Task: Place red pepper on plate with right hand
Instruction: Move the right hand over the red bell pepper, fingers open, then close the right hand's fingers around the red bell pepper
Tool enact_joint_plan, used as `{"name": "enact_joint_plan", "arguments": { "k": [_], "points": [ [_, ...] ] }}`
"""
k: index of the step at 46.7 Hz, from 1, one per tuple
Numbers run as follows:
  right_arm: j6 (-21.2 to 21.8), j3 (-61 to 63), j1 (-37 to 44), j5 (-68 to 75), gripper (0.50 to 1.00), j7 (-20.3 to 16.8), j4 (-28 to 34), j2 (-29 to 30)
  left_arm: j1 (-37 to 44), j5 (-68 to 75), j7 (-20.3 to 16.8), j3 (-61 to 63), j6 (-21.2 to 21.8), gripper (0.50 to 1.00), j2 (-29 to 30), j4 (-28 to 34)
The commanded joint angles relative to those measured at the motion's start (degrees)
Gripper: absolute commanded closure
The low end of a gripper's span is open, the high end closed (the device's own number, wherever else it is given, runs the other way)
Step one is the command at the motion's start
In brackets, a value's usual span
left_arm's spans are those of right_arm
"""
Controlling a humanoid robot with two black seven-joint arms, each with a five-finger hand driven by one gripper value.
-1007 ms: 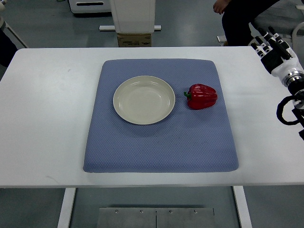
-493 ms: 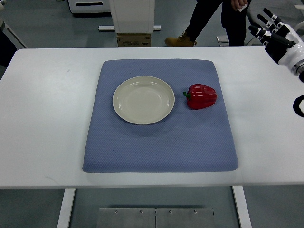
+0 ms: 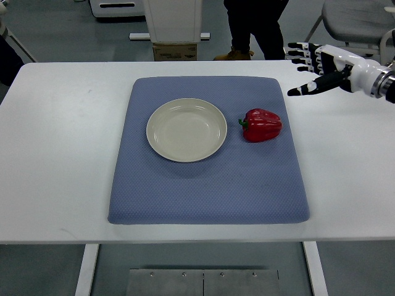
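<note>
My open right gripper is moving over the red pepper, which lies clear of the plate, and should continue until thumb and fingers straddle its body (image 3: 263, 126), then close.
A shiny red pepper (image 3: 261, 125) lies on the blue mat (image 3: 210, 185), just right of an empty cream plate (image 3: 187, 130). My right hand (image 3: 311, 69) comes in from the right edge and hovers above the table's far right, up and to the right of the pepper, not touching it. Its fingers are spread, with the thumb pointing down-left, and it holds nothing. The left arm does not show.
The white table (image 3: 55, 154) carries the mat. A person's dark legs and boots (image 3: 253, 28) stand behind the far edge. A white machine base and cardboard box (image 3: 174, 49) sit on the floor beyond, and a grey chair (image 3: 355, 18) is at the top right.
My right hand has swung left from the right edge toward the pepper, its fingers now turned leftward. The person behind the table has walked to the left.
</note>
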Motion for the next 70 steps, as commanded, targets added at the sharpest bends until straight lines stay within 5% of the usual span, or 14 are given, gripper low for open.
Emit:
{"name": "enact_joint_plan", "arguments": {
  "k": [1, 13, 23, 38, 63, 70],
  "points": [
    [-0.50, -5.25, 3.22, -2.47, 0.532, 0.15, 1.74, -0.08, 0.01, -0.01, -0.01, 0.00, 0.00, 0.500, 0.00, 0.00],
    [-3.40, -21.07, 14.82, -6.34, 0.532, -0.99, 4.64, 3.51, 0.01, -0.01, -0.01, 0.00, 0.00, 0.500, 0.00, 0.00],
    [-10.87, -29.60, 17.20, -6.16, 0.532, -1.78, 4.20, 11.07, 0.01, -0.01, -0.01, 0.00, 0.00, 0.500, 0.00, 0.00],
    [-11.76, -33.91, 17.46, -5.90, 0.532, -4.95, 0.87, 17.75, 0.01, -0.01, -0.01, 0.00, 0.00, 0.500, 0.00, 0.00],
    [-11.76, -34.18, 16.32, -5.63, 0.534, -8.37, -2.48, 20.66, 0.01, -0.01, -0.01, 0.00, 0.00, 0.500, 0.00, 0.00],
    [-11.76, -34.97, 15.88, -5.55, 0.569, -8.72, -4.14, 21.71, 0.01, -0.01, -0.01, 0.00, 0.00, 0.500, 0.00, 0.00]
  ]
}}
